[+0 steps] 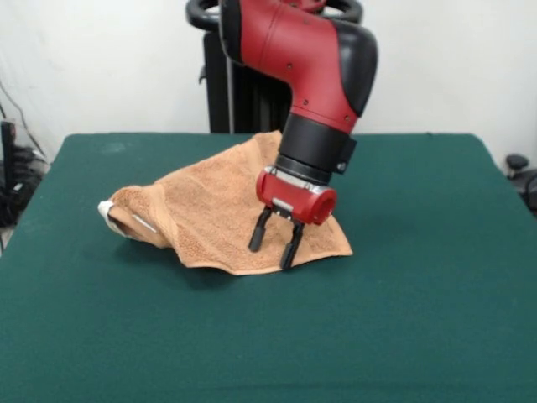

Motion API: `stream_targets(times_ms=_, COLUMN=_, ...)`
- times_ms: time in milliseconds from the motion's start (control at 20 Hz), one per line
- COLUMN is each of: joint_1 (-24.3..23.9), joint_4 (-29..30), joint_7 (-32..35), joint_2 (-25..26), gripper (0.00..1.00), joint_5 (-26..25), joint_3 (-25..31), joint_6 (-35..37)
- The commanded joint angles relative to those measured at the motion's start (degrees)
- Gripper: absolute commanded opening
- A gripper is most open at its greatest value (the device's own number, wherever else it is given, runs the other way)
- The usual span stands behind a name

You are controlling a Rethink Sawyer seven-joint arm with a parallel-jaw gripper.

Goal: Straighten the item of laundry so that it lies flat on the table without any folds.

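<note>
The light-brown towel (222, 201) will drag along first and then spread out flat when the robot pulls the towel's edge, because the towel's end (127, 217) by the white label curls over loosely.
The light-brown terry towel (210, 210) lies on the dark green table (419, 277), left of the middle. Its left end is bunched and folded over, with the white label (106, 208) showing at the left tip. Its near edge is lifted and wavy. My gripper (273, 248) hangs from the red and black arm over the towel's near right part. Its two black fingers (259, 231) are spread apart and point down at the cloth. They hold nothing. The fingertips sit at or just above the towel's near edge; I cannot tell whether they touch it.
The robot's black pedestal (239, 84) stands behind the table's far edge. Dark equipment (13, 168) stands off the table at the left, and a black object (520, 172) at the right edge.
</note>
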Motion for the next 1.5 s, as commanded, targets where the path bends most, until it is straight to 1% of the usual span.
stream_targets(times_ms=50, joint_1=0.2, joint_4=2.2, joint_7=11.9, joint_2=1.1, gripper=1.0, joint_5=4.5, joint_3=13.1, joint_6=9.5)
stream_targets(times_ms=200, joint_1=4.0, joint_4=1.5, joint_7=7.9, joint_2=-0.4, gripper=1.0, joint_5=7.5, joint_3=8.9, joint_6=22.5)
stream_targets(times_ms=350, joint_1=6.8, joint_4=0.4, joint_7=6.6, joint_2=-2.1, gripper=1.0, joint_5=8.3, joint_3=5.3, joint_6=32.8)
stream_targets(times_ms=450, joint_1=6.3, joint_4=-0.5, joint_7=5.7, joint_2=-2.8, gripper=1.0, joint_5=7.5, joint_3=5.2, joint_6=38.0)
stream_targets(times_ms=500, joint_1=6.0, joint_4=-0.7, joint_7=5.4, joint_2=-3.1, gripper=1.0, joint_5=7.0, joint_3=5.4, joint_6=39.5)
stream_targets(times_ms=700, joint_1=5.1, joint_4=-2.0, joint_7=5.2, joint_2=-2.6, gripper=1.0, joint_5=5.9, joint_3=5.8, joint_6=41.4)
stream_targets(times_ms=850, joint_1=4.4, joint_4=-3.1, joint_7=4.9, joint_2=-1.2, gripper=1.0, joint_5=5.3, joint_3=6.5, joint_6=40.6)
stream_targets(times_ms=1150, joint_1=7.0, joint_4=-4.2, joint_7=6.9, joint_2=0.2, gripper=1.0, joint_5=5.5, joint_3=4.6, joint_6=38.4)
stream_targets(times_ms=1200, joint_1=7.6, joint_4=-4.4, joint_7=7.3, joint_2=0.4, gripper=0.0, joint_5=5.8, joint_3=4.1, joint_6=38.9)
stream_targets(times_ms=1500, joint_1=9.2, joint_4=-4.1, joint_7=8.8, joint_2=0.4, gripper=0.0, joint_5=6.5, joint_3=2.9, joint_6=38.6)
